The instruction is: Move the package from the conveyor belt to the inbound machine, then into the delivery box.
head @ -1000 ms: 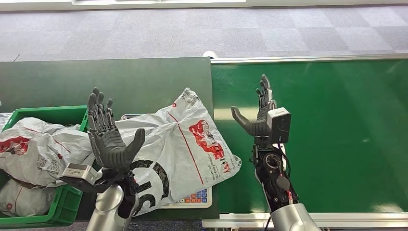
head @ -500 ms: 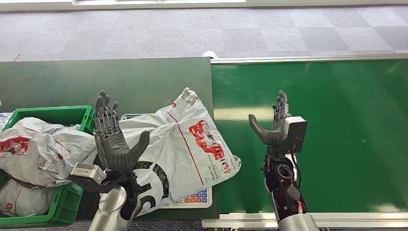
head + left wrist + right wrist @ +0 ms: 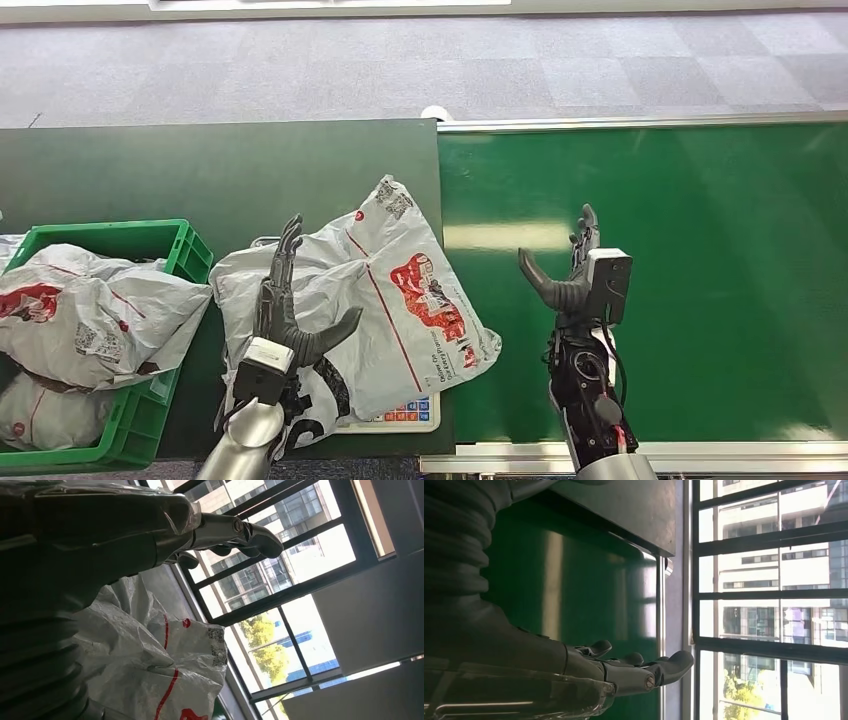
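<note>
My gripper will uncover a metal tray and display panel hidden beneath the package (image 3: 375, 300) when I lift it, because keypad buttons (image 3: 407, 412) peek out from under it.
A white plastic package (image 3: 390, 290) with red print lies spread over the flat inbound machine (image 3: 412, 412) beside the belt. My left hand (image 3: 290, 315) hovers over the package's near left part, fingers spread and pointing away, holding nothing. In the left wrist view the package (image 3: 165, 665) lies just beneath the hand (image 3: 220, 530). My right hand (image 3: 570, 270) is open above the green conveyor belt (image 3: 700, 280), to the right of the package and apart from it. The right wrist view shows this hand (image 3: 624, 672) above the belt (image 3: 569, 580).
A green delivery box (image 3: 140, 420) at the near left holds other white packages (image 3: 80, 310). A dark green table (image 3: 200, 170) runs behind it. The belt's metal rim (image 3: 640, 122) borders grey carpet beyond.
My left hand has dropped lower and shifted right, from beside the box to over the package. The right hand has drawn slightly nearer along the belt.
</note>
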